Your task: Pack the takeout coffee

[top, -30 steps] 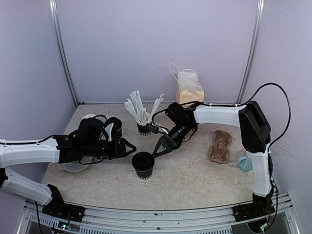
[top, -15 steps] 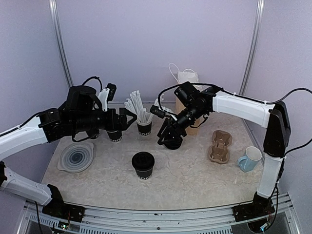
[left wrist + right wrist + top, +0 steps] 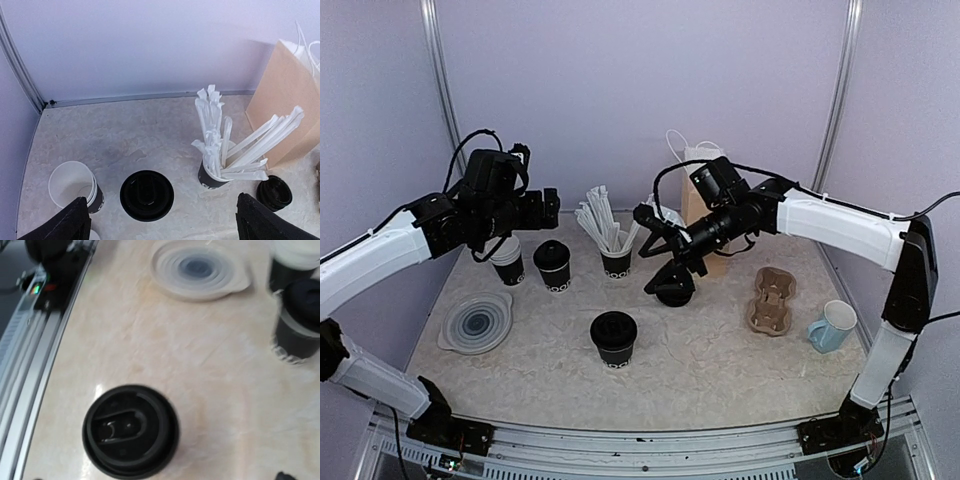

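The takeout coffee (image 3: 614, 335) is at the front centre, away from the second cup. My right gripper should put it next to that cup before picking up the paper bag.
The takeout coffee (image 3: 614, 338), a black cup with a white patterned band and a black lid, stands alone at the table's front centre. It also sits below my right wrist camera (image 3: 130, 430). A second lidded black cup (image 3: 552, 265) stands further back left, beneath my left gripper (image 3: 167, 225) in the left wrist view (image 3: 146, 195). My left gripper (image 3: 546, 205) hangs high at the back left, open and empty. My right gripper (image 3: 650, 250) hovers open above the table's middle, holding nothing.
A stack of white-rimmed black cups (image 3: 507, 262), a cup of wrapped straws (image 3: 615, 262) and a pile of black lids (image 3: 673, 290) line the back. Behind is a paper bag (image 3: 705, 200). A clear lid plate (image 3: 477, 322) lies left; a cardboard carrier (image 3: 770, 300) and blue mug (image 3: 832, 325) sit right.
Both arms have risen and drawn back from the front-centre cup, the left toward the back left, the right toward the bag. The right gripper stands wider than before.
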{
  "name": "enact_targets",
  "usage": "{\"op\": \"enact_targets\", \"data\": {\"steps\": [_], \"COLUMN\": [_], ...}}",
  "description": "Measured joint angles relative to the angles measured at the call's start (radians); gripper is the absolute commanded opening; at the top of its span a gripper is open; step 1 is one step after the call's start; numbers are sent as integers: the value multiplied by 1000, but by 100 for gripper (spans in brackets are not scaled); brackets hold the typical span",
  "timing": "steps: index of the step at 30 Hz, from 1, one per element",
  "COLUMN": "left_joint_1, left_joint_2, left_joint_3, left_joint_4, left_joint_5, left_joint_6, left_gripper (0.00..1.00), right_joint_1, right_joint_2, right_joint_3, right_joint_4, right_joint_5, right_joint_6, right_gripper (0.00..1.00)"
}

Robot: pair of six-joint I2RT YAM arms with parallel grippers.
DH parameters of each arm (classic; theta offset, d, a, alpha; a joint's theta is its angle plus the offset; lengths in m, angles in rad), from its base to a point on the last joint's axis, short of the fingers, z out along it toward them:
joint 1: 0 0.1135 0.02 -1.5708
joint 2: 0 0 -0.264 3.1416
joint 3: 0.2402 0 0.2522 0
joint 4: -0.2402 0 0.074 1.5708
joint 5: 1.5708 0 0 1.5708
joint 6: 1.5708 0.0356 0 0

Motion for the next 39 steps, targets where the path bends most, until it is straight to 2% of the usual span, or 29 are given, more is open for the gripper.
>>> {"op": "enact_targets", "data": {"steps": [5,13,23,39], "left_joint_1": [8,13,14,14], "left_joint_2": [31,-26,-45,-46], "left_joint_3": [-48,-142,-192,-204], "left_joint_4": [-7,4,26,26], "left_joint_5": [65,196,230,241], "left_joint_6": [-8,-61,-89,-95], "left_gripper": [89,89,89,89], "right_joint_1": [68,164,185,208], "right_joint_2": [78,179,276,342], "right_joint_3": [2,74,145,227], "right_joint_4": [-27,-65,-117,-159], "right_joint_5": [48,161,200,202], "right_joint_6": [-57,-98,-103,-94], "right_gripper": [99,99,99,77]}}
